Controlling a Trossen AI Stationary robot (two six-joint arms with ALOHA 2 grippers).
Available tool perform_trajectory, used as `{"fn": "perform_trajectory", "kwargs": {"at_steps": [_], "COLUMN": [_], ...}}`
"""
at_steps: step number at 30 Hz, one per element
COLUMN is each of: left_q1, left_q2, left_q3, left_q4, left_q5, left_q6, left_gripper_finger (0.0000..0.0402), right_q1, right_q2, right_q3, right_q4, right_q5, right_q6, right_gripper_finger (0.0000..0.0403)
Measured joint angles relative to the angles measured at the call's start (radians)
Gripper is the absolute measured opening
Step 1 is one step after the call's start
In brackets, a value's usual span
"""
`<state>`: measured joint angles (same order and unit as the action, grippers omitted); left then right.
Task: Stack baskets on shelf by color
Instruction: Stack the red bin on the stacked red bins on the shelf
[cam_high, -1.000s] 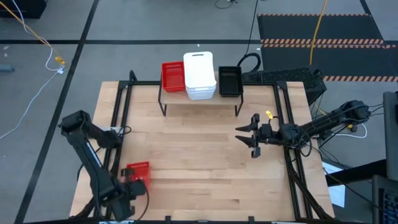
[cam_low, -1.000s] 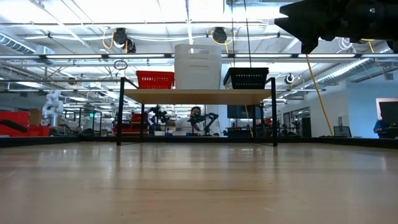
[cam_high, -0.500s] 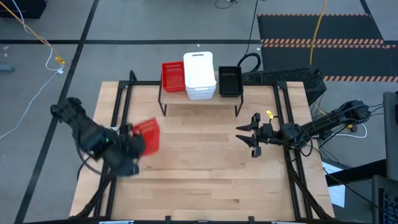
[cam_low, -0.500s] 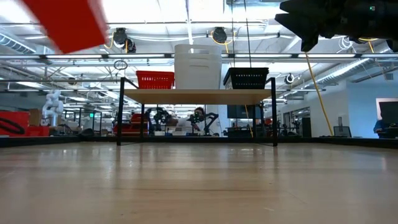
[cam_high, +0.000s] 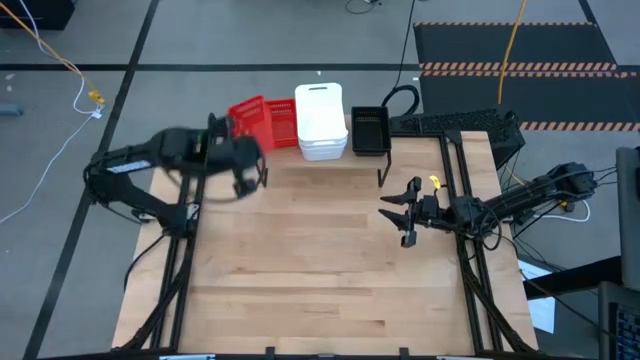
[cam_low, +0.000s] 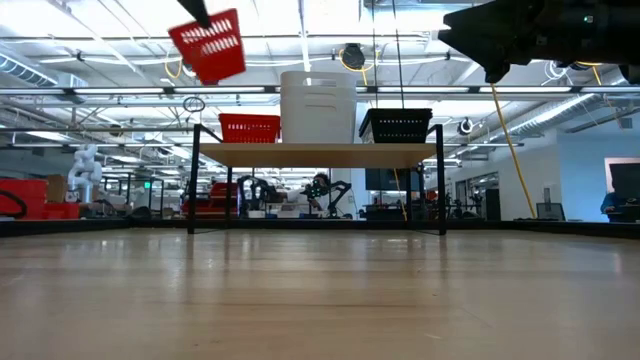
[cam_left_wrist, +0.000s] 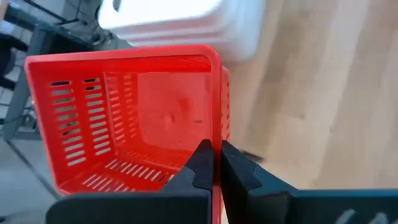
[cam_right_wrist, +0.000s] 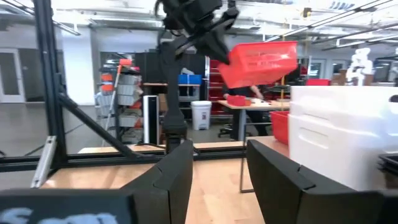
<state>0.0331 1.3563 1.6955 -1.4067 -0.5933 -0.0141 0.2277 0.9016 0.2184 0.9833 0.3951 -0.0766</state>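
Note:
My left gripper is carrying the red basket (cam_low: 208, 46) bottom down and higher than the red stack (cam_low: 249, 128), so it should carry on carrying and lowering the basket until the basket nests there.
My left gripper (cam_high: 248, 142) is shut on a red mesh-sided basket (cam_high: 245, 118), carried high and tilted beside the shelf's left end; the low view shows this basket (cam_low: 210, 45) above shelf height. The shelf (cam_low: 320, 154) carries a red stack (cam_high: 280, 125), a taller white stack (cam_high: 320, 120) and a black basket (cam_high: 370, 130), all resting on their bottoms. My right gripper (cam_high: 405, 215) hovers open over the table's right side, touching nothing. My left gripper pinches one side wall of the red basket at its rim (cam_left_wrist: 216, 127), one finger (cam_left_wrist: 200, 163) inside the basket and the other (cam_left_wrist: 235, 167) outside. The basket is lifted clear and tilted, its open side facing the wrist camera.
A black frame rail (cam_high: 195, 200) runs along the table's left side and another (cam_high: 465, 260) along the right. Bare wooden tabletop (cam_high: 320, 270) stretches in front of the shelf. Cables and a black mat (cam_high: 510, 60) lie on the floor beyond the far edge.
My left arm has swung from the table's near left corner up and toward the far edge, reaching the shelf's left end. The red basket went with it, lifted clear of the table and now tilted above shelf height.

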Motion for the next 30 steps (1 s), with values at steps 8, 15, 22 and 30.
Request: {"fn": "perform_trajectory", "kwargs": {"at_steps": [8,15,22,30], "left_q1": [0.324,0.443,0.457,0.450], "left_q2": [0.041,0.152,0.236,0.268], "left_q3": [0.002,0.001,0.001,0.001], "left_q4": [0.254,0.277,0.281,0.266], "left_q5": [0.210,0.287,0.290,0.303], "left_q6": [0.331,0.380,0.406,0.413], "left_gripper_finger": [0.0007,0.0009,0.0014,0.0020], "right_q1": [-0.039,-0.086,-0.148,-0.194], "right_q2": [0.000,0.000,0.000,0.000], "right_q3": [0.000,0.000,0.000,0.000], "right_q4": [-0.016,-0.039,-0.039,-0.039], "right_q5": [0.000,0.001,0.000,-0.002], "right_q6": [-0.028,-0.041,-0.045,-0.044], "right_gripper_finger": [0.0144,0.0144,0.0144,0.0144]}}
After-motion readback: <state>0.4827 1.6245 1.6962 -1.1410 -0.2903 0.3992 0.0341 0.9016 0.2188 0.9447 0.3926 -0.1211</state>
